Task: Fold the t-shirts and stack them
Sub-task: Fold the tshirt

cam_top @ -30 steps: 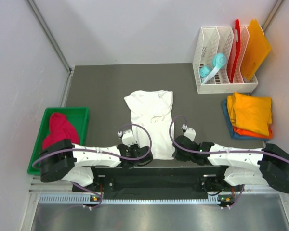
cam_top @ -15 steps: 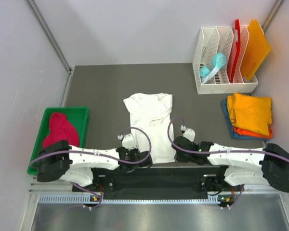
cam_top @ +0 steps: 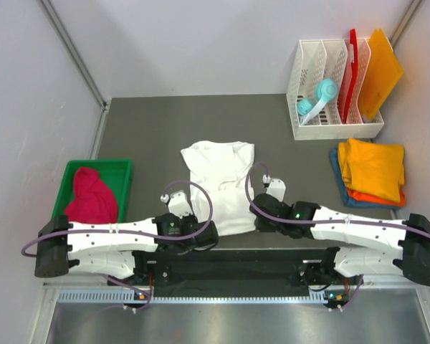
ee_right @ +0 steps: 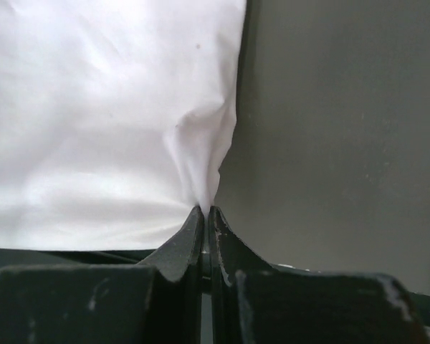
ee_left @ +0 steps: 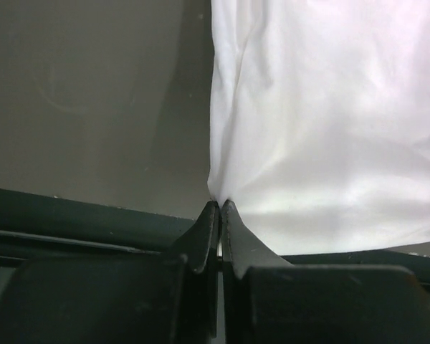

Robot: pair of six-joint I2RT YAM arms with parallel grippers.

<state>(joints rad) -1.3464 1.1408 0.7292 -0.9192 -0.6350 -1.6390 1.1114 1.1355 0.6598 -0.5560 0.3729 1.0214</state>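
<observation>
I should keep moving my right gripper toward the t-shirt's far edge (cam_top: 241, 146) and let go there, because my grippers pinch both near corners of the white t-shirt with its hem straight (cam_top: 236, 231).
A white t-shirt (cam_top: 223, 183) lies as a long folded strip in the middle of the grey table. My left gripper (cam_top: 204, 231) is shut on its near left corner; the left wrist view shows the cloth (ee_left: 322, 122) pinched at my gripper's tips (ee_left: 220, 206). My right gripper (cam_top: 256, 218) is shut on the near right corner, and the right wrist view shows the cloth (ee_right: 107, 122) pulled into a pleat at my gripper's tips (ee_right: 206, 209). A crimson-pink shirt (cam_top: 92, 195) lies crumpled in the green tray (cam_top: 122, 172). Folded yellow-orange, orange and blue shirts (cam_top: 370, 170) are stacked at right.
A white rack (cam_top: 322, 129) at the back right holds teal headphones, a red board (cam_top: 350, 61) and an orange board (cam_top: 380, 70). The table's near edge (cam_top: 222, 244) and black arm mount run just below the shirt's hem.
Both grippers have dragged the white shirt's near edge; the shirt has shifted slightly left. The left arm has swung left and the right gripper has moved a little farther from the near edge.
</observation>
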